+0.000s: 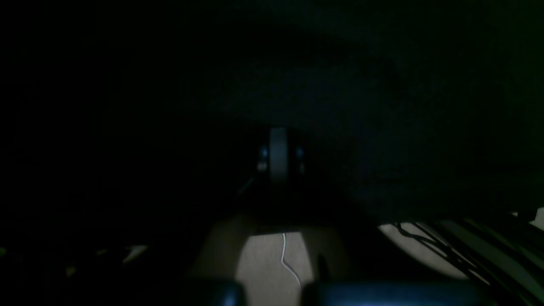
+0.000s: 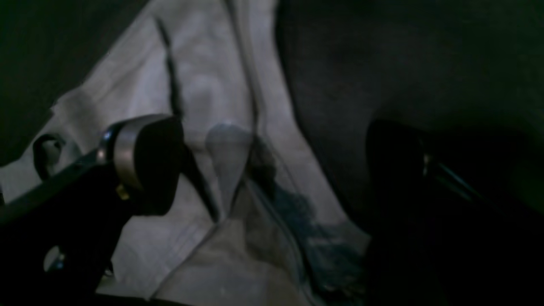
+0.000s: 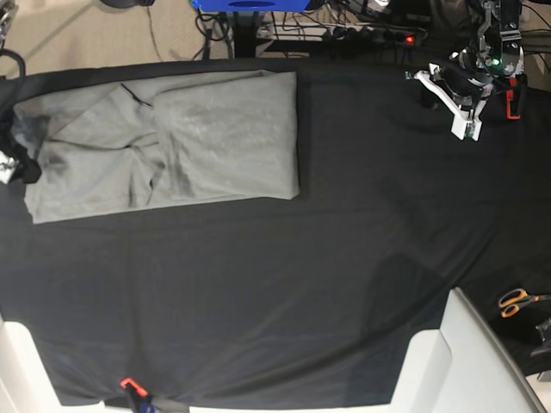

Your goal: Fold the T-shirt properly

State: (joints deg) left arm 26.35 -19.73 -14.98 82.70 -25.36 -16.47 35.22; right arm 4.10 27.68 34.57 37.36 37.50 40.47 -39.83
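The T-shirt's outer edge (image 2: 303, 145) runs between the robot's open right fingers, so the right gripper keeps moving in over the T-shirt's end (image 3: 58, 179) until they close on its fabric.
The grey T-shirt (image 3: 172, 138) lies folded into a rough rectangle at the far left of the black table cloth (image 3: 344, 258). My right gripper (image 3: 13, 163) is at the shirt's left edge, mostly cut off in the base view. In the right wrist view it (image 2: 267, 170) is open, with pale wrinkled shirt fabric (image 2: 204, 85) and a seam between the fingers (image 2: 144, 165). My left gripper (image 3: 461, 112) hangs at the far right edge of the table, away from the shirt. The left wrist view is nearly black and shows only dark cloth and floor (image 1: 272, 259).
Orange-handled scissors (image 3: 516, 301) lie at the right edge. A white box (image 3: 465, 361) stands at the front right and a white shape (image 3: 17, 370) at the front left. A red clamp (image 3: 129, 383) grips the front cloth edge. Cables and a power strip (image 3: 387, 36) lie behind the table.
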